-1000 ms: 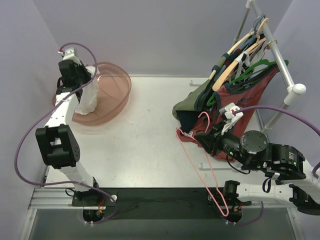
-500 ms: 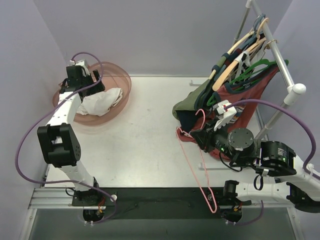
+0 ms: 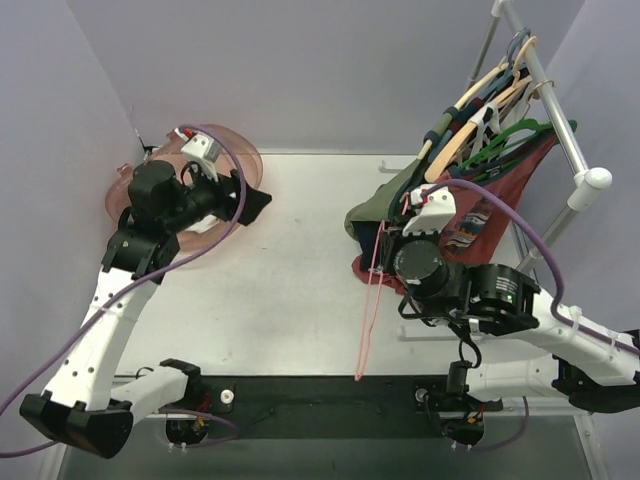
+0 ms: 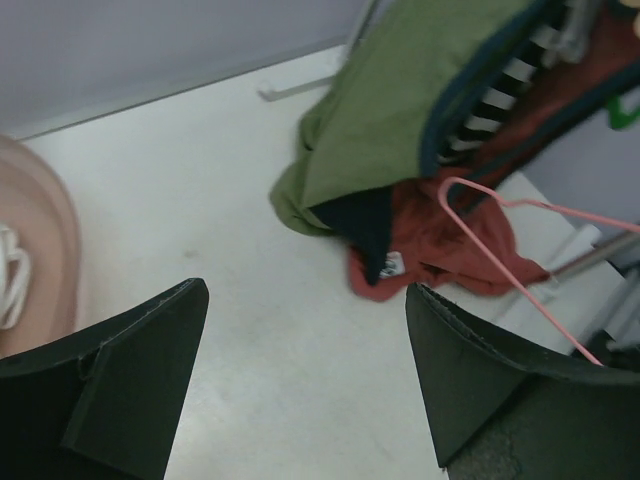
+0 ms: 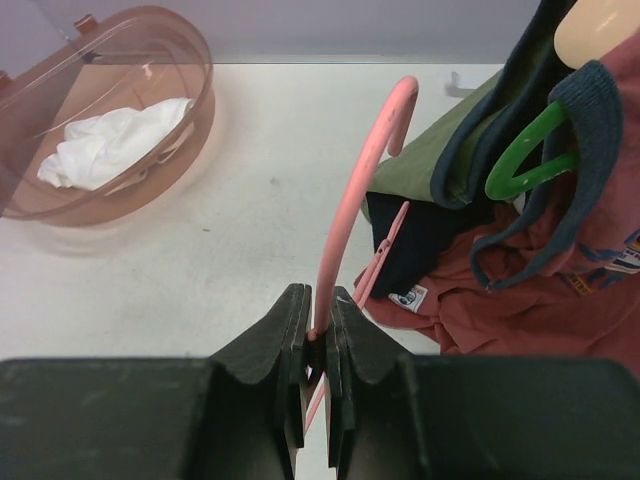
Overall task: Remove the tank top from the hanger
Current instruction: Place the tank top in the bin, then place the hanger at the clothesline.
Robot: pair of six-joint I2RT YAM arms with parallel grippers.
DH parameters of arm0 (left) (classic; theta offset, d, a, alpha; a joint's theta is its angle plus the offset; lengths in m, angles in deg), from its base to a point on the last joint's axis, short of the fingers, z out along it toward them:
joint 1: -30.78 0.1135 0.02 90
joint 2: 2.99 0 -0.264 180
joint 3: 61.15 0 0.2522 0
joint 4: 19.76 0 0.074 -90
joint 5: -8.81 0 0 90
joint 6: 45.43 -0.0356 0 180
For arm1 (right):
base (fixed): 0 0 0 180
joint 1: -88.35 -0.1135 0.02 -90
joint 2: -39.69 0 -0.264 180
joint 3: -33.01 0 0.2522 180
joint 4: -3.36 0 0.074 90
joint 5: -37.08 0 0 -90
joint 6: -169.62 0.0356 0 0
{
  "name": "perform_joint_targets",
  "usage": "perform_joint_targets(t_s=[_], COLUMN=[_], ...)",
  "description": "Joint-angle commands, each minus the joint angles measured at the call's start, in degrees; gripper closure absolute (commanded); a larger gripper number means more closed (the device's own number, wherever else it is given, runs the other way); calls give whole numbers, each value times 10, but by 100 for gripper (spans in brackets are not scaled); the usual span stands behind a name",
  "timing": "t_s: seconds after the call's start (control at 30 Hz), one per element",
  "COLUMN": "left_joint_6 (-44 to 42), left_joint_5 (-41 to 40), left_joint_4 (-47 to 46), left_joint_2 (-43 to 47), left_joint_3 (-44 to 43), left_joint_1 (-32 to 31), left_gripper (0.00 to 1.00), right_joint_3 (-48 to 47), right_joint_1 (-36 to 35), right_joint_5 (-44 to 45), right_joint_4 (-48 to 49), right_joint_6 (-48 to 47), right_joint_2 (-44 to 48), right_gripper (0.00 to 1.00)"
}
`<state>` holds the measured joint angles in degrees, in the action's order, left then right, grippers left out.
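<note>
The pink hanger is pinched just below its hook (image 5: 323, 303) by my right gripper, so my left gripper should grab the hanger's dangling end (image 3: 359, 375) before my right gripper opens.
The white tank top (image 5: 115, 145) lies bunched in the pink basket (image 5: 190, 60), free of the hanger; in the left wrist view only a sliver of the tank top (image 4: 8, 290) shows at the edge. My right gripper (image 5: 318, 300) is shut on the bare pink hanger (image 5: 365, 170) just below its hook. In the top view that hanger (image 3: 370, 300) hangs down from the right gripper (image 3: 385, 235) beside the clothes pile. My left gripper (image 3: 258, 205) is open and empty over the table, just right of the basket (image 3: 240, 150).
A clothes rack (image 3: 540, 90) at the back right carries several hangers with garments. A green, navy and red clothes pile (image 3: 385, 205) spills from it onto the table. A green hanger (image 5: 525, 150) sits in the red garment (image 5: 520, 290).
My left gripper opened and dropped the tank top into the basket, then swung right out over the table. My right gripper moved left with the hanger.
</note>
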<state>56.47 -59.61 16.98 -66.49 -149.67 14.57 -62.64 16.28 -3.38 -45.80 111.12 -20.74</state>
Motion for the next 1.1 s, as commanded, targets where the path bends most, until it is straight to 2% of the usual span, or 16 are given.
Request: perform_joint_targets(t_s=[0.0, 0.23, 0.43, 0.7, 0.8, 0.93, 1.07], left_joint_6=[35, 105, 123, 27, 9, -54, -67], left_joint_5=[118, 183, 210, 165, 160, 103, 97], left_joint_4=[-28, -83, -72, 33, 33, 78, 76], left_joint_2=[63, 160, 195, 207, 214, 201, 196], left_joint_3=[58, 135, 136, 96, 109, 109, 117], left_joint_1=[-55, -124, -138, -148, -154, -168, -189], left_gripper=[11, 15, 16, 19, 23, 23, 23], right_joint_3=[-10, -3, -30, -92, -121, -155, -180], right_joint_1=[27, 80, 97, 119, 124, 127, 131], right_joint_5=[65, 2, 7, 17, 16, 18, 23], right_joint_4=[9, 7, 2, -28, -38, -49, -68], right_joint_6=[64, 156, 201, 251, 257, 259, 260], right_joint_2=[-21, -70, -129, -209, -233, -257, -281], right_gripper=[100, 100, 100, 100, 100, 100, 100])
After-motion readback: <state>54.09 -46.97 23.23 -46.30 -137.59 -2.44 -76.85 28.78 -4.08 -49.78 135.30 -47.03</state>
